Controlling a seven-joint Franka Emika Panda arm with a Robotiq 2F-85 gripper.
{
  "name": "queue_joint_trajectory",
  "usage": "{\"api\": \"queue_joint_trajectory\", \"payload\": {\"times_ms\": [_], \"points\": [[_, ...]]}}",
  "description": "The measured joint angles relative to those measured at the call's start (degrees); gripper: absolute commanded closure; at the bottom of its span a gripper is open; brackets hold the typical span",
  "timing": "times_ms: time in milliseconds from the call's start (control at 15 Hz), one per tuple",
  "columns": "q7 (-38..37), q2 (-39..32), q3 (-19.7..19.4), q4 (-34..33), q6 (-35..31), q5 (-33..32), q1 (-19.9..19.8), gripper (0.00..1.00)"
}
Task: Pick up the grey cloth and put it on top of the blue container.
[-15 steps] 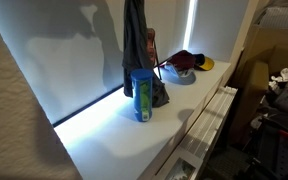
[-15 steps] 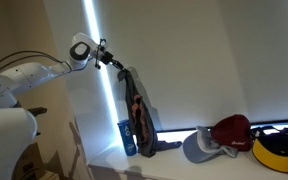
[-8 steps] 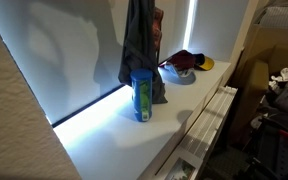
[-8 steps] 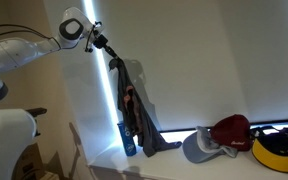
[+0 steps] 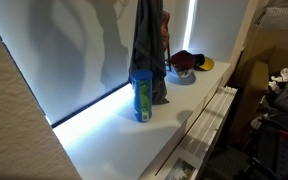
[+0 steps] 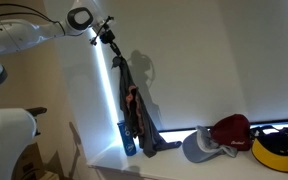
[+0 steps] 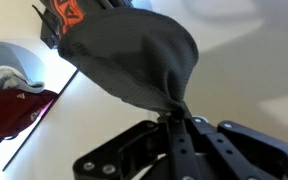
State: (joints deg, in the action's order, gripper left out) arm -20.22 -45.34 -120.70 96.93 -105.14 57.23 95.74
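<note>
I need to move my gripper ahead and to my left, because the grey cloth [image 5: 156,50] hangs past the blue container toward the cap. I should then lower the cloth toward the container's top [image 5: 141,75] before I open my gripper.
The grey cloth [image 6: 130,105] hangs long and limp from my gripper [image 6: 111,48], with an orange patch partway down. In an exterior view the cloth [image 5: 148,55] dangles just behind the blue container [image 5: 141,95], its lower end near the container's base. The container [image 6: 127,136] is a tall blue can standing upright on the white ledge, right beside the cloth. In the wrist view my gripper [image 7: 174,118] is shut on a pinched fold of the cloth [image 7: 129,55], which spreads out below it.
A red and grey cap [image 6: 220,137] and a yellow round object [image 6: 279,147] lie on the white ledge [image 5: 114,135] beyond the container. A window blind stands close behind. A white radiator [image 5: 209,125] runs below the ledge edge.
My gripper has risen higher with the cloth, but its lower end still reaches the ledge beside the container. The container has not moved.
</note>
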Motion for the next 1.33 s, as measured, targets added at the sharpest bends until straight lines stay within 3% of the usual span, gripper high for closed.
{"api": "queue_joint_trajectory", "payload": {"times_ms": [333,467,733,1000,1133,1333], "points": [[10.43,-2.42,2.4,4.55,-13.25,0.75,5.38,1.0],[17.26,-3.9,3.76,10.46,-22.44,6.06,8.19,1.0],[34.95,-5.79,10.74,19.26,-41.69,26.14,8.49,1.0],[52.13,-4.2,19.73,18.64,-59.33,46.44,7.88,1.0],[59.48,-4.96,21.87,14.97,-62.33,56.24,6.8,1.0],[65.18,-9.26,21.42,9.92,-61.39,70.37,5.19,1.0]]}}
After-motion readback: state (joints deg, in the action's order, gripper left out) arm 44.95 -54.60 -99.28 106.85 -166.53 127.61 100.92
